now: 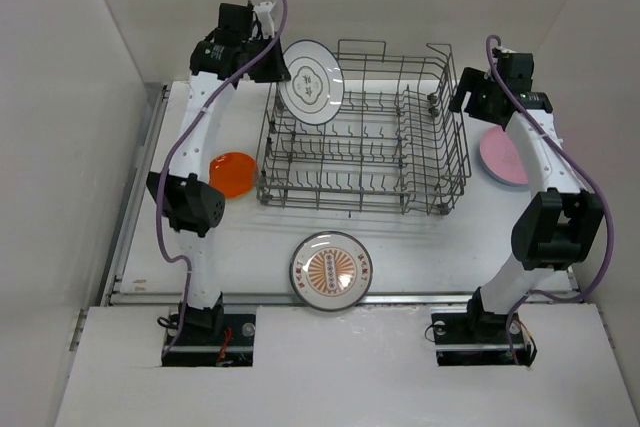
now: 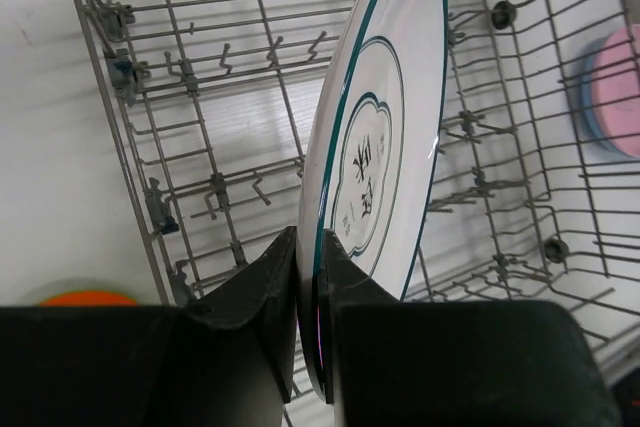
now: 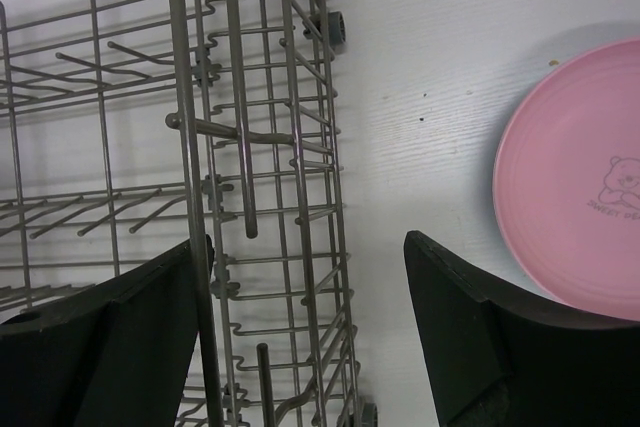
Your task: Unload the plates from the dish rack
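Note:
I keep carrying the teal-rimmed plate (image 1: 311, 83) with my left gripper until it and the orange-patterned plate (image 1: 331, 270) stack, because it is face up, clear of the rack, and the two are the same size.
The grey wire dish rack (image 1: 380, 162) stands mid-table. My left gripper (image 1: 272, 69) is shut on the rim of a white plate with a dark teal rim (image 1: 311, 82), holding it on edge above the rack's back left corner; the left wrist view shows the plate (image 2: 385, 127) pinched between my fingers (image 2: 270, 297). My right gripper (image 1: 468, 97) is open and empty, straddling the rack's right wall (image 3: 290, 207). A pink plate (image 1: 503, 157) lies right of the rack, also in the right wrist view (image 3: 570, 177). An orange plate (image 1: 233, 174) lies left of the rack. A white plate with orange pattern (image 1: 331, 270) lies in front.
White walls enclose the table on the left, back and right. The table's front edge (image 1: 340, 300) runs just behind the arm bases. A blue rim (image 2: 590, 97) shows under the pink plate in the left wrist view.

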Controlling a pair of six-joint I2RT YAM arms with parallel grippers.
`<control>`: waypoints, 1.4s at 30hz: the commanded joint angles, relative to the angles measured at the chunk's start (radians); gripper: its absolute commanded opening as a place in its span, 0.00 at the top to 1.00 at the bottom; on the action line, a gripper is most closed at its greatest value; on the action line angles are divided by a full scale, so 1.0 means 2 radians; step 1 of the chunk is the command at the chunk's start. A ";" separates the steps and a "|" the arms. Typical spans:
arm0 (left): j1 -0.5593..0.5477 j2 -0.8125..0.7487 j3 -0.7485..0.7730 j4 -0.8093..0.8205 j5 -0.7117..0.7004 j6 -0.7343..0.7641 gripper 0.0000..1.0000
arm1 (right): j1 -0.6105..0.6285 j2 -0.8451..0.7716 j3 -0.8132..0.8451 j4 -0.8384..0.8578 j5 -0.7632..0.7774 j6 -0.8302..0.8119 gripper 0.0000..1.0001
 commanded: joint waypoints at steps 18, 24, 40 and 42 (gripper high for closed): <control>-0.010 -0.068 -0.060 -0.162 0.313 0.170 1.00 | 0.003 -0.076 0.024 0.008 -0.003 -0.005 0.18; -0.028 -0.091 -0.073 -0.187 0.294 0.203 1.00 | 0.003 -0.103 0.007 0.012 -0.003 -0.005 0.18; -0.196 -0.159 -0.261 -0.321 0.205 0.424 1.00 | 0.013 -0.197 -0.079 0.033 -0.030 0.009 0.17; -0.218 -0.163 -0.303 -0.306 0.184 0.424 1.00 | 0.013 -0.213 -0.089 0.037 -0.030 0.009 0.17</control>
